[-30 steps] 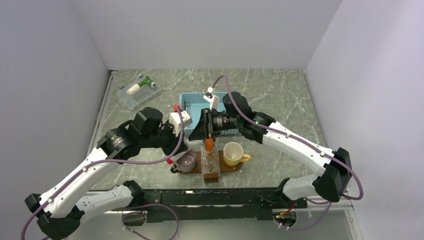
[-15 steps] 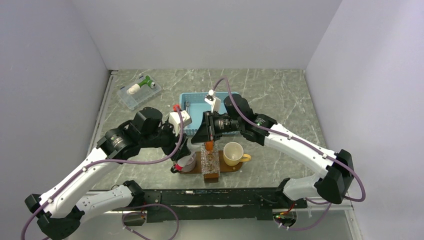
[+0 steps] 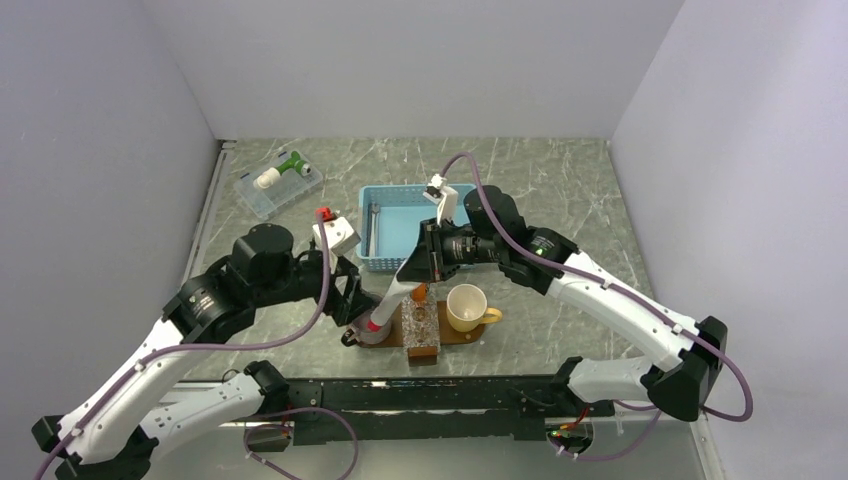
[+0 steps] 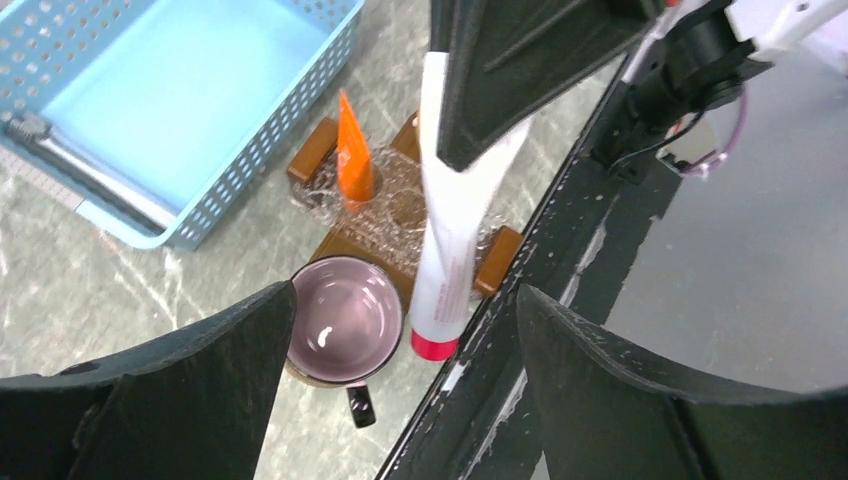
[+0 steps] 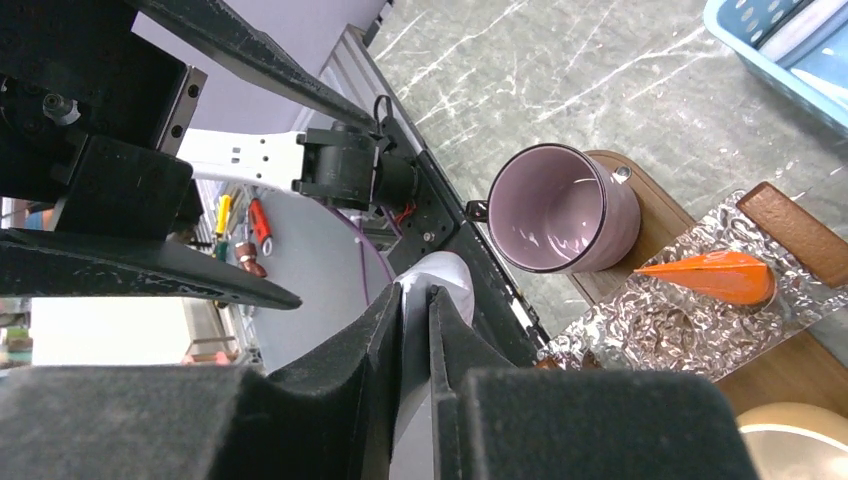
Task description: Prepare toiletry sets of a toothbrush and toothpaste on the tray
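Note:
The white tube (image 4: 452,235) is at a slant in my right gripper, so my left gripper should hold it near its red cap (image 4: 440,305) while my right gripper takes a new grip on its flat end.
My right gripper (image 3: 424,264) (image 5: 415,300) is shut on the flat end of a white tube with a red cap (image 3: 392,298) (image 4: 450,230). The tube hangs tilted over the purple mug (image 3: 371,327) (image 5: 560,210). My left gripper (image 3: 349,292) (image 4: 405,330) is open, its fingers clear of the tube's cap end. The orange toothpaste (image 3: 418,292) (image 4: 352,150) (image 5: 715,277) stands upright in a clear glass holder (image 3: 421,328) on the dark-brown tray (image 3: 472,337) (image 4: 497,262). The thin pale toothbrush (image 3: 372,228) (image 4: 90,180) lies along the left wall inside the blue basket (image 3: 400,200).
A yellow cup (image 3: 467,307) stands on the tray's right end, the purple mug on its left end. A clear plastic box (image 3: 280,182) with a green and white item sits at the back left. The black rail (image 3: 430,392) runs along the table's near edge.
My left gripper has opened, let go of the white tube and drawn back to the left. The right gripper has closed on the tube's flat end and shifted slightly right.

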